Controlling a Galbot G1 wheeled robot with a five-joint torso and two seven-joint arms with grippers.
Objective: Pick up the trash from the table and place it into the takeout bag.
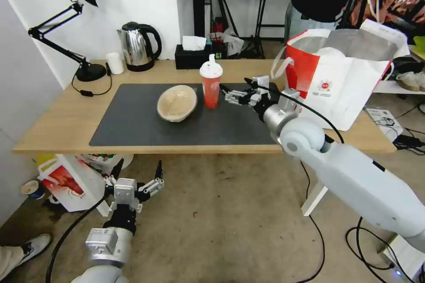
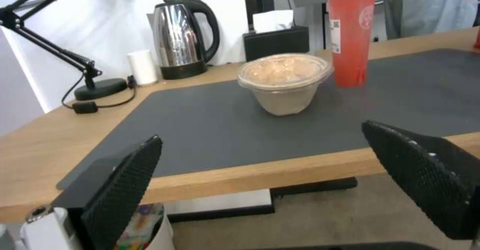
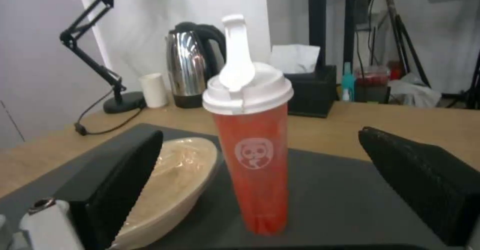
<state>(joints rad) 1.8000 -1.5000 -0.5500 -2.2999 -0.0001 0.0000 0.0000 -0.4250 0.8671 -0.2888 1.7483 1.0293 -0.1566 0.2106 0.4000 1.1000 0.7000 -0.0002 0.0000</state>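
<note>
My gripper will lift and carry the red drink cup (image 1: 210, 93), and the white domed lid will stay on it because the lid sits evenly down around the cup's rim.
A red drink cup (image 1: 211, 84) with a white domed lid stands upright on the dark mat of the table (image 1: 62, 124). Just left of it, a beige pulp bowl (image 1: 177, 102) sits flat. My right gripper (image 1: 229, 93) is open just right of the cup, level with its middle and not touching it. In the right wrist view the cup (image 3: 255, 156) stands straight ahead between the spread fingers (image 3: 125, 182), with the bowl (image 3: 175, 182) beside it. The takeout bag (image 1: 345, 84) stands open at the table's right end, something white and rounded inside. My left gripper (image 1: 139, 169) hangs open in front of the table's front edge.
Along the back edge stand a black desk lamp (image 1: 84, 70), a small white cup (image 1: 115, 63), a steel kettle (image 1: 138, 46) and a black tissue box (image 1: 192, 55). A smaller red-and-white carton (image 1: 66, 183) sits on the floor at left. A person stands behind the bag. Cables lie at right.
</note>
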